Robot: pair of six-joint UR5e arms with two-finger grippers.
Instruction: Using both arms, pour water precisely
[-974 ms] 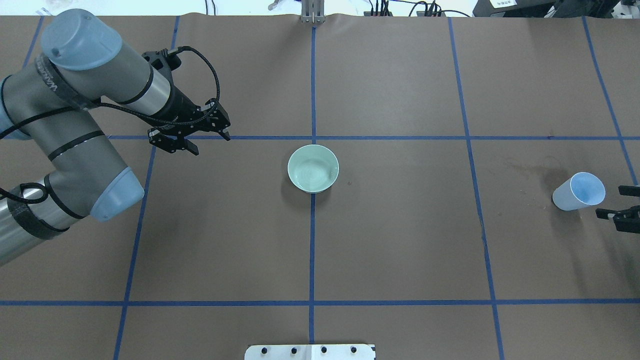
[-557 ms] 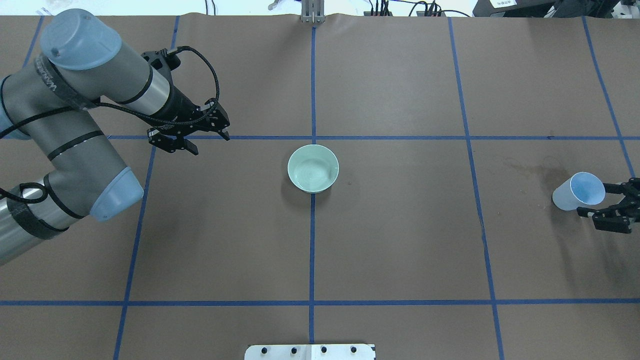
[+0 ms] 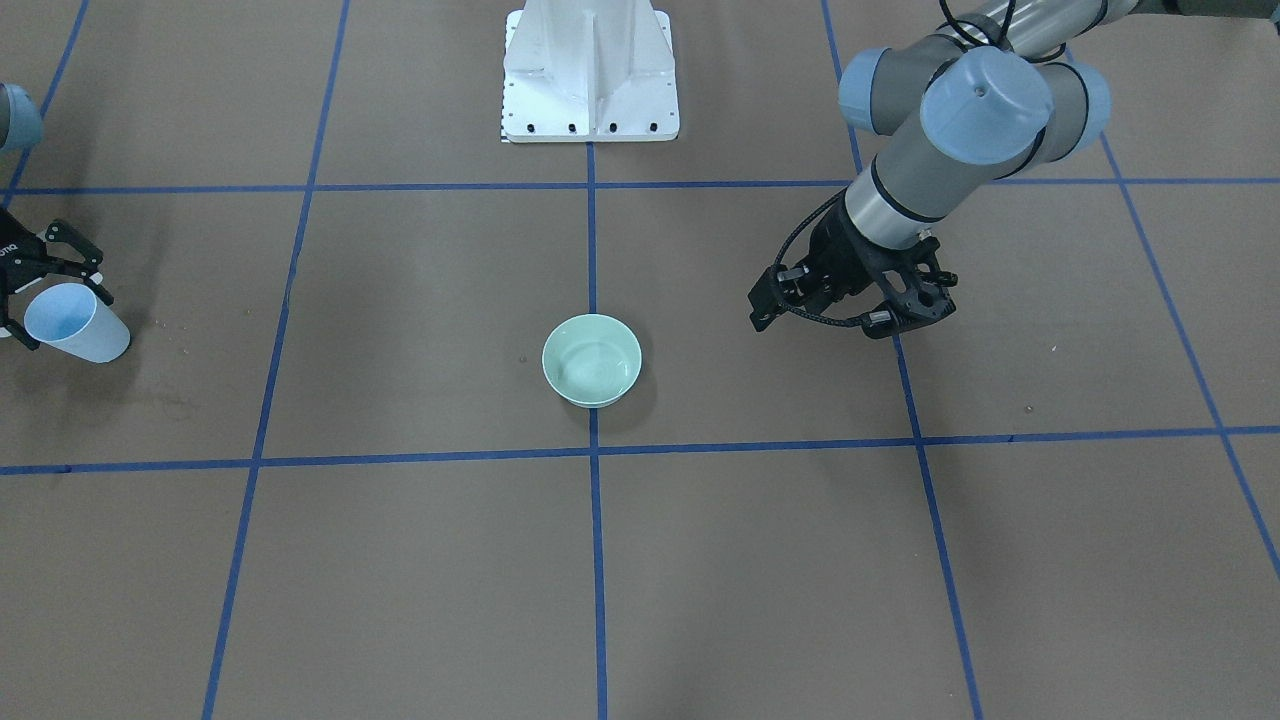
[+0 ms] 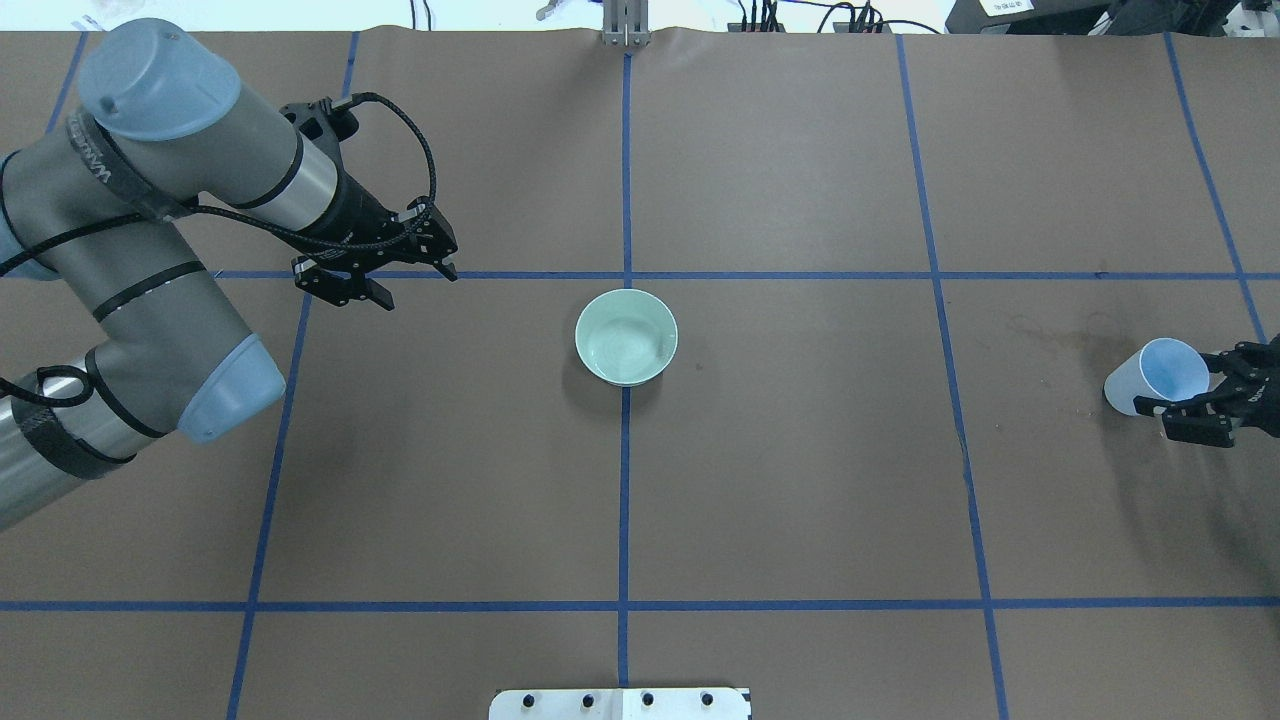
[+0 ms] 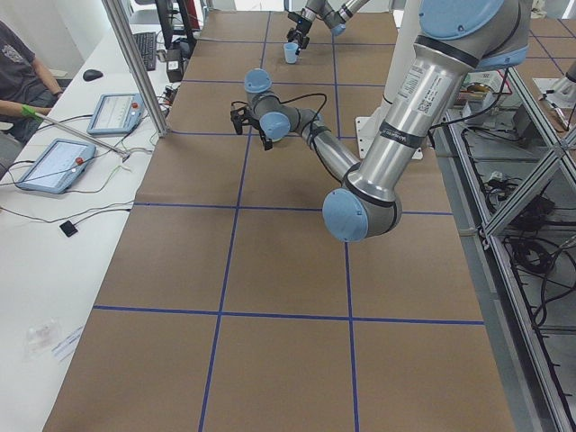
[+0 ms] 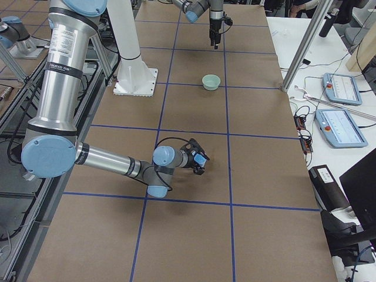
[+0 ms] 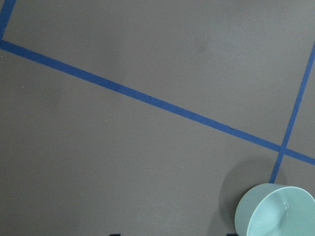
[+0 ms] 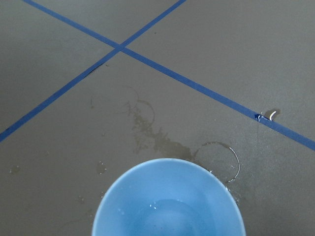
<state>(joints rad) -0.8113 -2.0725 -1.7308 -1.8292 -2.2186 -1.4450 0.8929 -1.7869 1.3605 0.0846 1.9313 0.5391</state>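
I should expect a damp patch hidden under the pale blue cup (image 3: pixel 79 322) when I lift it, because wet rings and splashes (image 8: pixel 220 160) reach up to it.
A pale blue cup (image 4: pixel 1150 378) stands at the table's far right, also seen in the front view (image 3: pixel 75 322). Whitish glints of water (image 8: pixel 165 210) show at its bottom. My right gripper (image 4: pixel 1212 392) is open, with a finger on each side of the cup near its rim. A mint-green bowl (image 4: pixel 626 337) sits at the table's centre, with faint ripples inside (image 7: pixel 283 212). My left gripper (image 4: pixel 418 287) hovers open and holds nothing, well left of the bowl and above a tape line. Both arms reach in from opposite table ends.
Wet rings and splashes (image 8: pixel 152 132) mark the brown paper just beyond the cup. The white pedestal (image 3: pixel 590 70) stands at the robot's side of the table. Blue tape lines (image 4: pixel 625 500) grid the surface. A seated person (image 5: pixel 18 72) and tablets (image 5: pixel 56 164) are beside the table.
My right gripper has come in from the right edge toward the cup and now has its fingers on either side of it. The left arm has barely shifted.
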